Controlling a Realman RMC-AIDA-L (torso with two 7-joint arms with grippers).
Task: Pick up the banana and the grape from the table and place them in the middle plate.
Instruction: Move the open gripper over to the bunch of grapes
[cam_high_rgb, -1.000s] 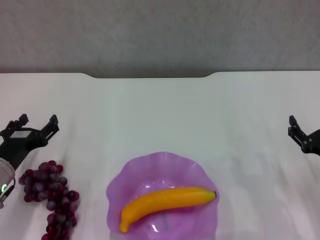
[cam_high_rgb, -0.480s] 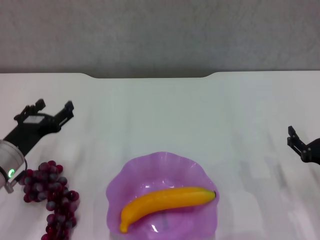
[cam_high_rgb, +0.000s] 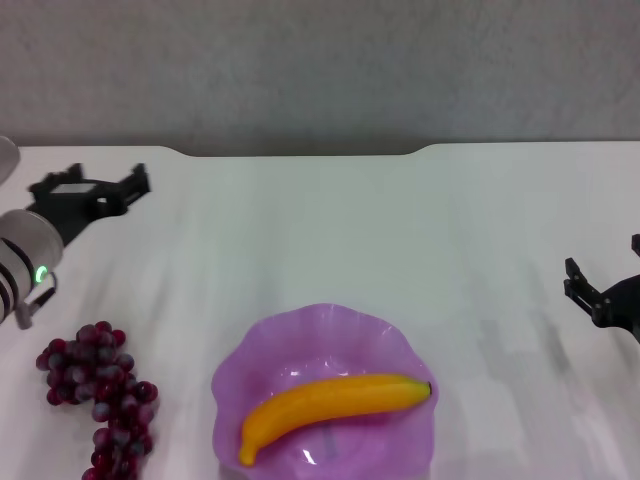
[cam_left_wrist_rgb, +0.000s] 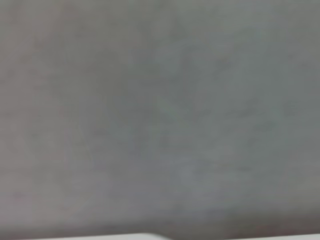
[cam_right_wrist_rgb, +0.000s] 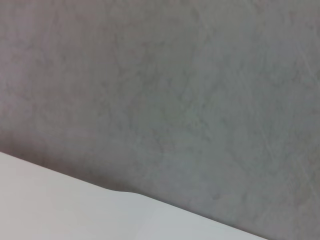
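Observation:
The grey wall is in front of my left gripper, which is raised beyond the grapes, so next I tilt the gripper down and move it back to the grapes' far end.
The yellow banana lies inside the purple scalloped middle plate at the front centre of the white table. The dark red grape bunch lies on the table at the front left, apart from the plate. My left gripper is open and empty, raised well above and behind the grapes near the far left. My right gripper is at the right edge of the head view, empty, away from both fruits. Both wrist views show only grey wall and a strip of table.
The table's far edge has a notch in front of the grey wall. The table edge also shows in the right wrist view.
My left gripper has risen and moved back, away from the grapes, which stay on the table. My right gripper has drifted slightly down.

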